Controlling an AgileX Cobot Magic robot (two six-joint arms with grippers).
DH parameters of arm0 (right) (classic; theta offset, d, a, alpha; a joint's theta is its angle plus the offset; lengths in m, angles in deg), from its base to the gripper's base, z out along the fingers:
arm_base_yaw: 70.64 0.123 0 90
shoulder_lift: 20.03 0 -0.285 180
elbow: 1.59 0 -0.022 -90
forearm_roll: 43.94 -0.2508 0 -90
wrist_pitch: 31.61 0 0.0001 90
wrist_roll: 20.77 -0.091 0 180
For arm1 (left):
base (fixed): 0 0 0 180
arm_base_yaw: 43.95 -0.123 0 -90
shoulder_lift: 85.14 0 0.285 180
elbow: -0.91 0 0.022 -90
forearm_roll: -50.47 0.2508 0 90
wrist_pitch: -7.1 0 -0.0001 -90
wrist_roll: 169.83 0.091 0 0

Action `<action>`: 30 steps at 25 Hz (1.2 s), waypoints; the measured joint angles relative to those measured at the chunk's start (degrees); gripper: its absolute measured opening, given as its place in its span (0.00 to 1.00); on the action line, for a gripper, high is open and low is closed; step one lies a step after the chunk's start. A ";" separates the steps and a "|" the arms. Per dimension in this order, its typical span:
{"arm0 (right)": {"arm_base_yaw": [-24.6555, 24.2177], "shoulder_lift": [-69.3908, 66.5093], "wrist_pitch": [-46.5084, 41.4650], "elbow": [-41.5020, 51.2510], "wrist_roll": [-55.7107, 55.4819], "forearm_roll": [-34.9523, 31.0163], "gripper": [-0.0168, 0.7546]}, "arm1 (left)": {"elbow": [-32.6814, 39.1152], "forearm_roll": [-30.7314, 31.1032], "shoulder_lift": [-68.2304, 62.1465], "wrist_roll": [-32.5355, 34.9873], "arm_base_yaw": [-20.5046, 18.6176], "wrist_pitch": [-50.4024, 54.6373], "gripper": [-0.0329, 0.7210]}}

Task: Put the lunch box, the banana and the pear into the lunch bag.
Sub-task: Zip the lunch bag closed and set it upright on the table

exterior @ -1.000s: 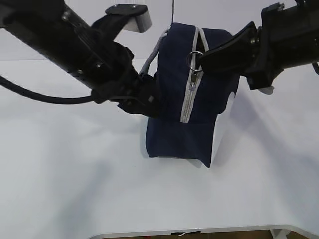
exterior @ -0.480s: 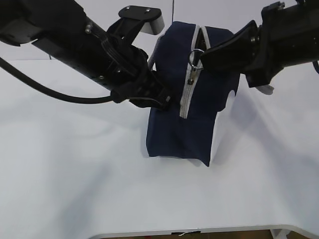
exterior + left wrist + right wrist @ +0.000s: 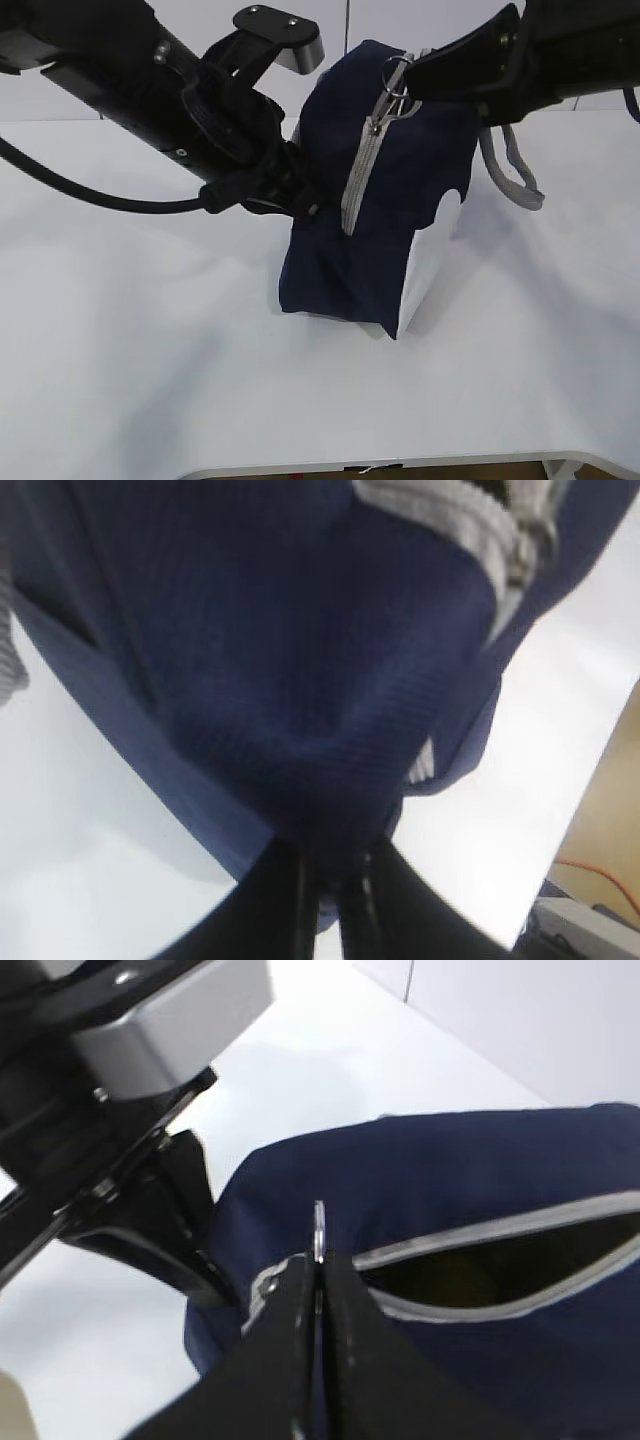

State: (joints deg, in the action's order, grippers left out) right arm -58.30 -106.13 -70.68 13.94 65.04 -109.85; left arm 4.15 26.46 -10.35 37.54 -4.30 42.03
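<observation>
My right gripper should pull the ring pull up to the bag's top while my left gripper holds the fabric, because the zipper gapes from its slider to there.
The navy lunch bag stands on the white table, tilted, its grey zipper running down the near face. My right gripper is shut on the ring pull below the bag's top; the right wrist view shows the zipper partly open with a dark gap. My left gripper is shut on the bag's fabric at its left side. A grey webbing handle hangs at the right. The lunch box, banana and pear are out of view.
White table all round the bag, its front edge near the bottom. A white wall stands behind. The left arm crosses the upper left, the right arm the upper right.
The right gripper has risen with the ring pull, drawing the zipper further closed. The bag has tilted and its base shifted left. The handle now hangs at the right. The left gripper has closed on the fabric.
</observation>
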 joint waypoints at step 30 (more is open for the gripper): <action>0.38 -4.98 0.34 -7.74 -9.52 0.37 0.05 | 0.00 8.10 3.07 -1.31 0.09 3.25 0.03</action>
State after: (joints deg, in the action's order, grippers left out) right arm -57.92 -111.11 -70.34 6.21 55.53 -109.48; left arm 4.15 34.57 -7.28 36.23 -4.21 45.28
